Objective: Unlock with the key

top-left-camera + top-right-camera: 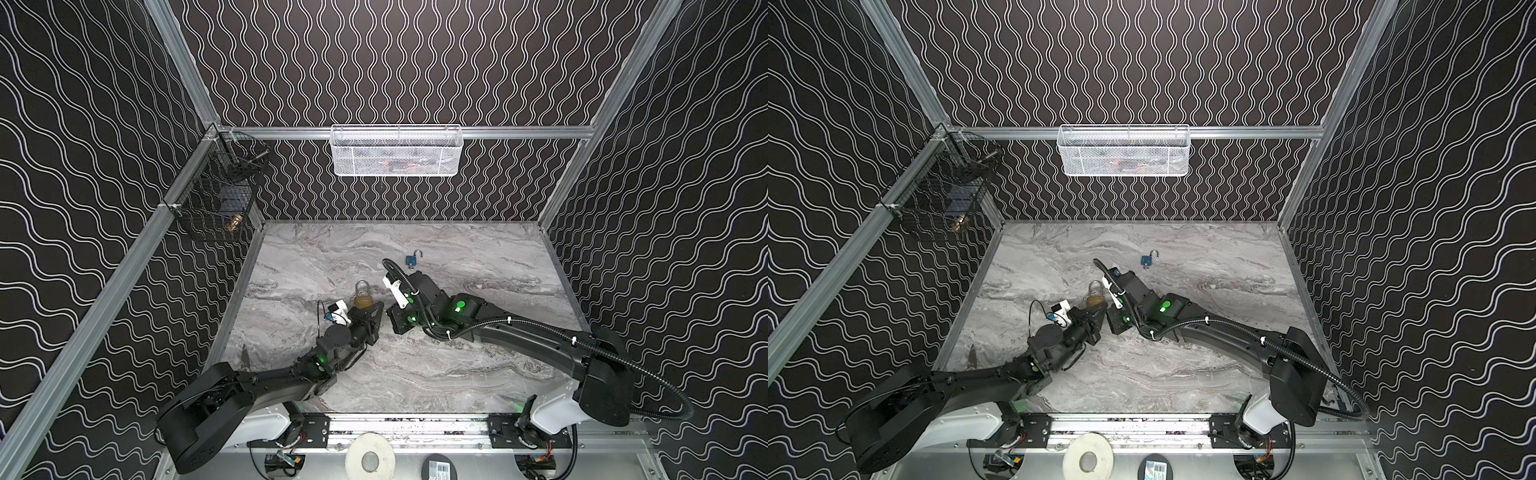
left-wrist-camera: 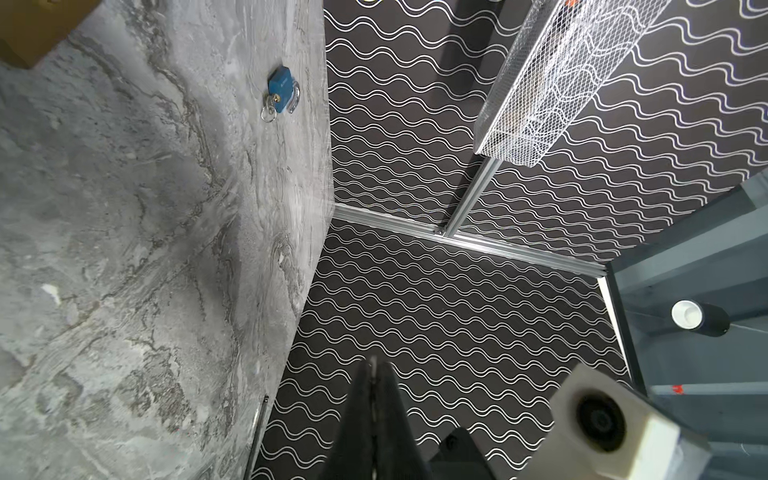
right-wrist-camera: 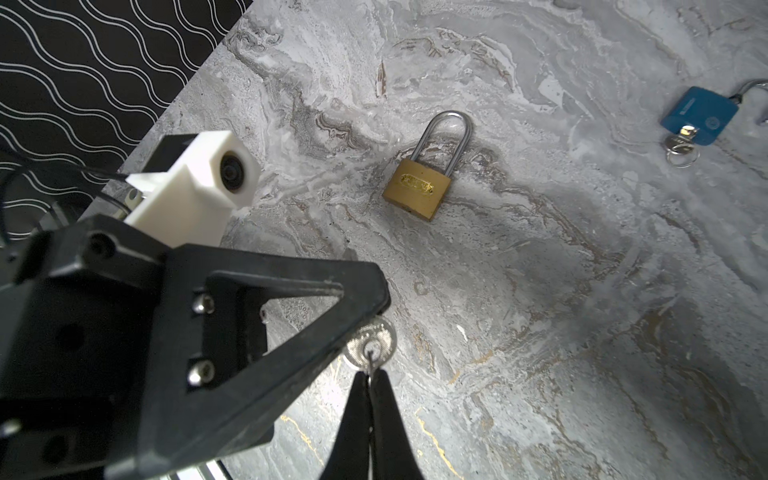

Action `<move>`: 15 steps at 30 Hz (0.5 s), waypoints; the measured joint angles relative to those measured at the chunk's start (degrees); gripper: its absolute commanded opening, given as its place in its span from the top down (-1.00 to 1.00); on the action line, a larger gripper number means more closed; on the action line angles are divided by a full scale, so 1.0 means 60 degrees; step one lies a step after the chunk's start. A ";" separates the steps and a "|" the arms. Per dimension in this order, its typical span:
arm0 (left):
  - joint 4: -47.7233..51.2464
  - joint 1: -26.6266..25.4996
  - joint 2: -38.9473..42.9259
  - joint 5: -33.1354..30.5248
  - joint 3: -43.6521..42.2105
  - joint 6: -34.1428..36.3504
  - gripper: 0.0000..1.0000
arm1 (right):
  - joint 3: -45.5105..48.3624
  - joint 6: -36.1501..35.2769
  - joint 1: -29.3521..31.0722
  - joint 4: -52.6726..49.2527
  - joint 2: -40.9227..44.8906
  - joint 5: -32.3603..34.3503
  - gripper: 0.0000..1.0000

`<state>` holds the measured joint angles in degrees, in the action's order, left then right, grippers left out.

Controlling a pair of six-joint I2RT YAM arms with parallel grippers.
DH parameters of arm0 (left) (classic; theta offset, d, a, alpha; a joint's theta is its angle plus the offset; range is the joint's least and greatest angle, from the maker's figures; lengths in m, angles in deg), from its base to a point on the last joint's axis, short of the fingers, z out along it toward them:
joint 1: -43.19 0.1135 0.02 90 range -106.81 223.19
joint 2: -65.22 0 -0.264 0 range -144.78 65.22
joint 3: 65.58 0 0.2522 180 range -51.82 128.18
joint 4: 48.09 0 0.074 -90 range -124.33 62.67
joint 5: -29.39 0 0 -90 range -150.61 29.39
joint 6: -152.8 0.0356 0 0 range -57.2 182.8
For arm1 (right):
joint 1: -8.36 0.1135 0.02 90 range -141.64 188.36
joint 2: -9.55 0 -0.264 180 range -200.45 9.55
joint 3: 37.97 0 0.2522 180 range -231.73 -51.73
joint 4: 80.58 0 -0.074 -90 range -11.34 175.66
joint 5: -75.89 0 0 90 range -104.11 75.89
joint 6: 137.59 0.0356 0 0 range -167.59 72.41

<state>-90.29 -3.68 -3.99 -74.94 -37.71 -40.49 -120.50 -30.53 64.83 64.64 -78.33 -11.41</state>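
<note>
My left gripper covers the key's blade and my right gripper has only the ring (image 3: 370, 356), so my right gripper should open and take the key head (image 3: 385, 339).
A brass padlock (image 1: 363, 296) (image 3: 417, 189) lies flat on the marble table (image 1: 478, 374), its shackle shut and pointing toward the back wall. Just in front of it and to its right, my two grippers meet tip to tip. The silver key (image 3: 371, 340) is between them. My left gripper (image 2: 374, 365) is shut on the key, a thin silver edge showing at its tips, and the round key head sticks out below its finger (image 3: 291, 316). My right gripper (image 3: 370, 376) is shut on the thin ring that passes through the key head's hole.
A blue padlock (image 1: 412, 261) (image 3: 700, 114) with its own key in it and its shackle open lies farther back. A white mesh basket (image 1: 395, 150) hangs on the back rail and a black wire basket (image 1: 216, 187) on the left rail.
</note>
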 measured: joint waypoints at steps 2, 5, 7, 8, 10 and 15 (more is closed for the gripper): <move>0.0025 0.0022 0.0022 0.0044 0.0018 0.0142 1.00 | 0.0000 -0.0022 0.0000 -0.0011 0.0011 0.0011 0.99; 0.0189 0.0226 0.0259 0.0470 0.0055 0.0608 1.00 | 0.0047 -0.0026 0.0000 -0.0011 0.0153 0.0138 0.87; 0.0550 0.0528 0.0627 0.1042 0.0091 0.1220 1.00 | 0.0255 -0.0026 -0.0015 0.0171 0.0393 0.0240 0.68; 0.0736 0.0667 0.0852 0.1308 0.0098 0.1541 1.00 | 0.0426 -0.0026 -0.0040 0.0328 0.0539 0.0255 0.61; 0.1504 0.1002 0.1508 0.1512 0.0237 0.2477 1.00 | 0.0958 -0.0018 -0.0178 0.0321 0.0947 0.0412 0.55; 0.3920 0.1209 0.3169 0.2386 0.1184 0.5686 1.00 | 0.2721 0.0255 -0.0619 0.0554 0.2371 0.0331 0.33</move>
<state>-66.78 3.58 15.03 -60.62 -30.61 -6.37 -104.17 -29.00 61.12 67.96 -64.10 -9.42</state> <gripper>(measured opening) 0.048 0.268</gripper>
